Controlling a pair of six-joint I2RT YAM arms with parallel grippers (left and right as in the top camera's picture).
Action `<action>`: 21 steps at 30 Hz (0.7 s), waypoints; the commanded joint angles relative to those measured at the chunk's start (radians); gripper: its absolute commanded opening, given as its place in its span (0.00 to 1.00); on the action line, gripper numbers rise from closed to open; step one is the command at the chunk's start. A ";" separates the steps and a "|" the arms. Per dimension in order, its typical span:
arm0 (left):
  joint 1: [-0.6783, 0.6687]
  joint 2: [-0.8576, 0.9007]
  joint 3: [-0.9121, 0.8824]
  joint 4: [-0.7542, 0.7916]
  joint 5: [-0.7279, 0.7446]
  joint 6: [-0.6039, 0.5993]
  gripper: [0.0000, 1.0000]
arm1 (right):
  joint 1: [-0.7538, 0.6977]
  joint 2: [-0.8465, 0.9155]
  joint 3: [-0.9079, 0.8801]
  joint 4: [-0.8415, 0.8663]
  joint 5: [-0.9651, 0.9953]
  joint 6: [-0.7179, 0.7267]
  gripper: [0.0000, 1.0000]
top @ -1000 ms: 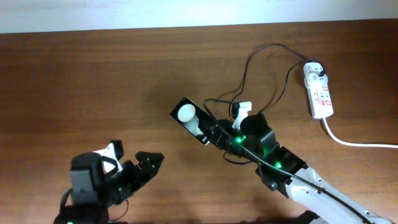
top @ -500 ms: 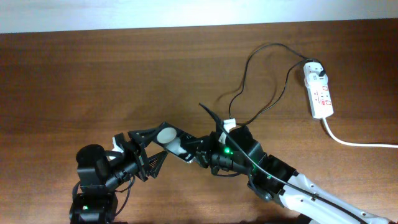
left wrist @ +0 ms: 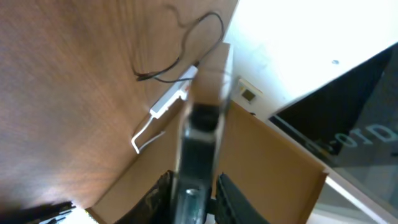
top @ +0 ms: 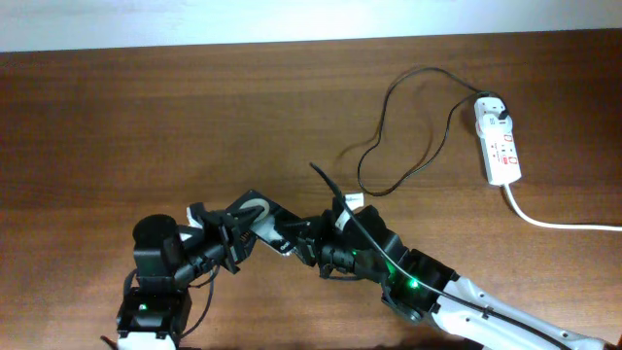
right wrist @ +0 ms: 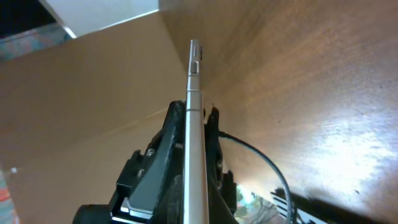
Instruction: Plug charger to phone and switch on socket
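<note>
The phone [top: 264, 222] is in both my grippers and the charger lies looped by the socket, so my left gripper should keep the phone and my right gripper should take the charger's cable [top: 388, 98].
The phone [top: 260, 216] is held off the table between both arms, a white reflection on its screen. My left gripper [top: 236, 233] is shut on its left end; in the left wrist view the phone [left wrist: 200, 134] stands edge-on with the left gripper [left wrist: 191, 200] pressing both its sides. My right gripper [top: 299, 243] is shut on the other end, and in the right wrist view the phone [right wrist: 194, 93] rises edge-on out of the right gripper [right wrist: 195, 146]. The charger [top: 389, 136], a thin black cable, loops from the socket [top: 498, 139] towards the right arm.
A thick white cord [top: 554, 224] leaves the socket to the right edge. The charger's cable [right wrist: 264, 158] trails beside the right gripper. A brown cardboard wall [left wrist: 273, 174] shows beyond the table, and the socket [left wrist: 168, 102] lies far off.
My right gripper carried the phone left and toward the front. My left gripper came up to it from the left and went from wide open to shut on its end.
</note>
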 commanded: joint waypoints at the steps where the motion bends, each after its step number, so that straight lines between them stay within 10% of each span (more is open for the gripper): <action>1: -0.013 0.026 0.008 0.047 0.010 0.004 0.21 | 0.010 -0.003 0.013 0.027 -0.027 -0.005 0.04; 10: -0.017 0.032 0.008 0.068 0.038 -0.011 0.10 | 0.010 0.071 0.013 0.025 -0.016 0.084 0.05; 15: -0.017 0.032 0.008 0.031 0.016 -0.003 0.00 | 0.009 0.071 0.013 -0.203 0.064 0.084 0.26; 21: -0.017 0.034 0.008 -0.127 -0.122 0.369 0.00 | 0.009 0.071 0.013 -0.637 0.357 0.060 0.43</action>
